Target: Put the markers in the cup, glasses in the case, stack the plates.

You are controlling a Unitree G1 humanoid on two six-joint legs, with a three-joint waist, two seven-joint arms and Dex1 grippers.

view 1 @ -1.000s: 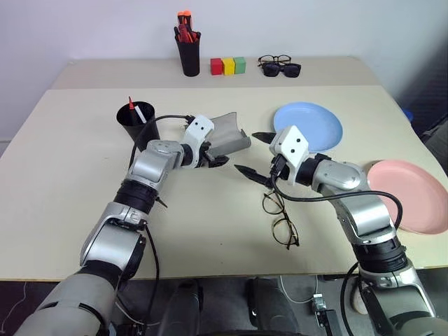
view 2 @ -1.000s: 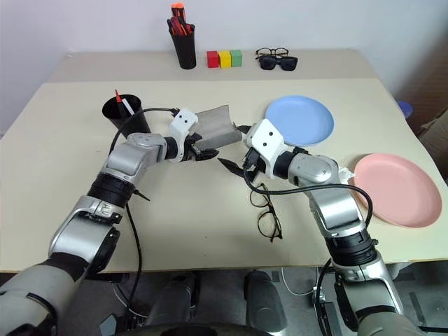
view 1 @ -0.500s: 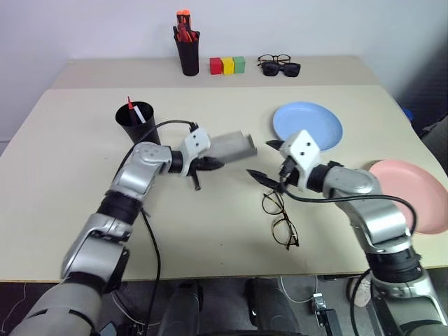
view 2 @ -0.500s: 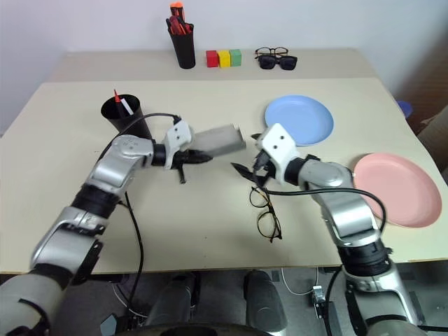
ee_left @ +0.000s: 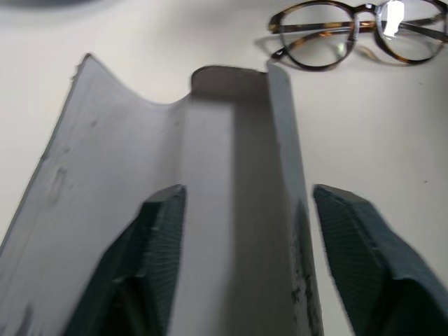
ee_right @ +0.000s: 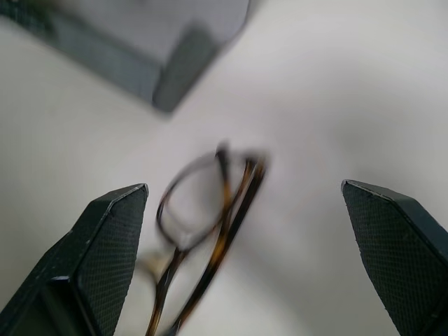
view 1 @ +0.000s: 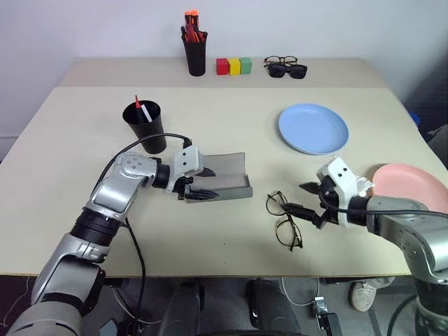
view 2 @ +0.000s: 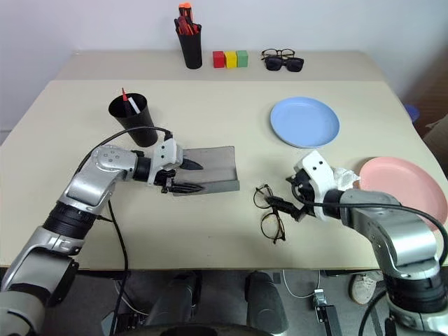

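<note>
The glasses lie crosswise (view 1: 283, 219) to the open case. Next, my right gripper rotates the glasses and puts them lengthwise inside (view 1: 228, 176) while my left gripper moves back out of the way.
The grey case (view 1: 227, 178) lies open on the table in front of me. My left gripper (view 2: 198, 177) is part open at its left end, one finger (ee_left: 159, 246) in the fold by the lid and the other outside the front wall. To the case's right lie the thin round-lensed glasses (view 1: 283, 217), folded. My right gripper (view 1: 301, 199) hangs open just right of them, and they lie between its fingers (ee_right: 98, 245) a little ahead. The black cup (view 1: 148, 136) holds both markers (view 1: 140, 110). Further right are the blue plate (view 1: 313, 128) and the pink plate (view 1: 413, 183), well apart.
At the table's back stand a black holder of orange-red pens (view 1: 195, 54), three coloured blocks (view 1: 234, 66), and sunglasses with another pair of spectacles (view 1: 285, 68). The pink plate lies near the table's right edge, partly behind my right arm.
The left gripper drew the case back toward me; it now lies open on the table. My right gripper moved down and to the right, ending beside the glasses. The camera shifted slightly.
</note>
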